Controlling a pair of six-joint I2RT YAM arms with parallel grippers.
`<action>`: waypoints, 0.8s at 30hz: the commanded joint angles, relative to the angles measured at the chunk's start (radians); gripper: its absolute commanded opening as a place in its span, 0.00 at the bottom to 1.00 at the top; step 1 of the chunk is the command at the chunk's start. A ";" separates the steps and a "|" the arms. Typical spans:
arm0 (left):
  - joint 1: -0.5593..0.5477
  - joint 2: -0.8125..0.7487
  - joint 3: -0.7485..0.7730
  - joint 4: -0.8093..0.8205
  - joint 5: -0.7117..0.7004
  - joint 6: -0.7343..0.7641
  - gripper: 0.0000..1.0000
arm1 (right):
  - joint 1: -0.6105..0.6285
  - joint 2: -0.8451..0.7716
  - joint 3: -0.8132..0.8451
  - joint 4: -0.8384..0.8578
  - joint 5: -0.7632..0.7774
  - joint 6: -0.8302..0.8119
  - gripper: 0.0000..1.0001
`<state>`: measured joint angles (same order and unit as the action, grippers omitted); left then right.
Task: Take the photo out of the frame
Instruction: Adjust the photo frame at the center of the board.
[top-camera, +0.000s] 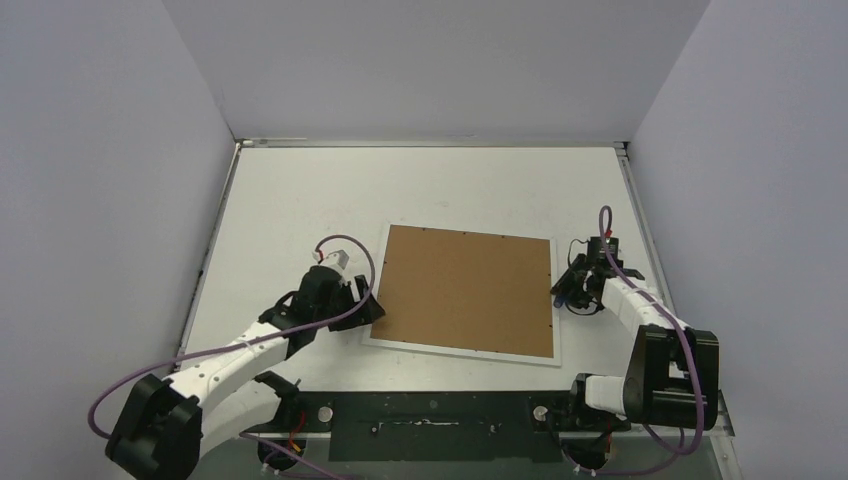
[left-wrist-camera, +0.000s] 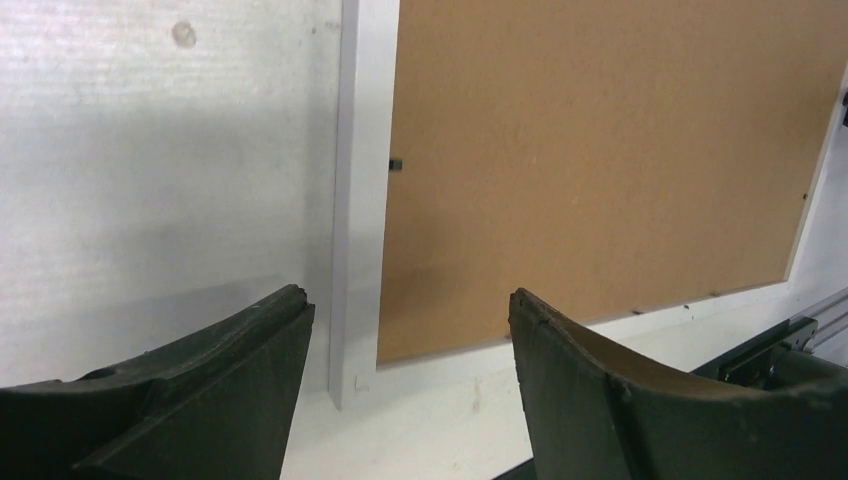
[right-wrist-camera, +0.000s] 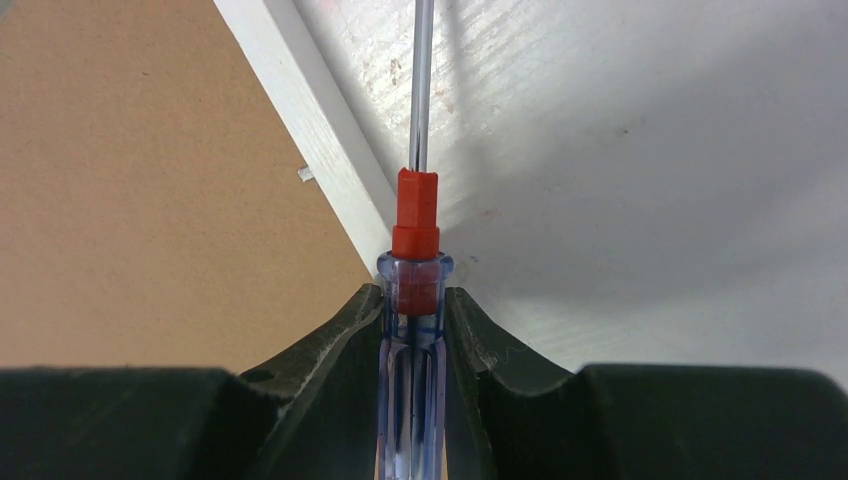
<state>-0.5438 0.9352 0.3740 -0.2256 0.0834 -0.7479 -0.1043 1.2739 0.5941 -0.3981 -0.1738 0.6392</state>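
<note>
The screwdriver is aimed away from the retaining tab (right-wrist-camera: 306, 173) next to it, so the robot's right gripper should raise it clear and bring the screwdriver's metal shaft (right-wrist-camera: 421, 95) over to the left gripper.
The frame (top-camera: 468, 290) lies face down in the middle of the table, its brown fibreboard back up and narrow white strips around it. The photo is hidden under the backing. My left gripper (top-camera: 368, 305) stands open at the frame's near left corner; in the left wrist view, the left gripper (left-wrist-camera: 408, 297) straddles the white strip of the frame (left-wrist-camera: 360, 200) with nothing between its fingers. My right gripper (top-camera: 572, 290) is at the frame's right edge. In the right wrist view, the right gripper (right-wrist-camera: 413, 295) is shut on a red-and-blue screwdriver (right-wrist-camera: 416, 215), whose metal shaft points away over the table beside the frame (right-wrist-camera: 300, 100).
Small retaining tabs (left-wrist-camera: 395, 163) sit along the backing's edge, one near the screwdriver (right-wrist-camera: 305, 174). White walls close in the table on three sides. A black mounting plate (top-camera: 430, 425) runs along the near edge between the arm bases.
</note>
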 joint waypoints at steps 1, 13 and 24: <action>0.019 0.131 0.042 0.181 0.073 0.053 0.70 | -0.003 0.033 -0.002 0.098 -0.038 -0.005 0.00; -0.029 0.010 -0.185 0.263 0.115 -0.064 0.65 | 0.002 0.132 -0.009 0.180 -0.183 -0.034 0.00; -0.301 -0.358 -0.164 -0.180 -0.176 -0.225 0.64 | 0.023 0.056 0.045 0.082 -0.058 -0.064 0.00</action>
<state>-0.7853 0.6659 0.1421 -0.1379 0.0238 -0.9024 -0.0994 1.3960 0.6079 -0.1837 -0.2855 0.5900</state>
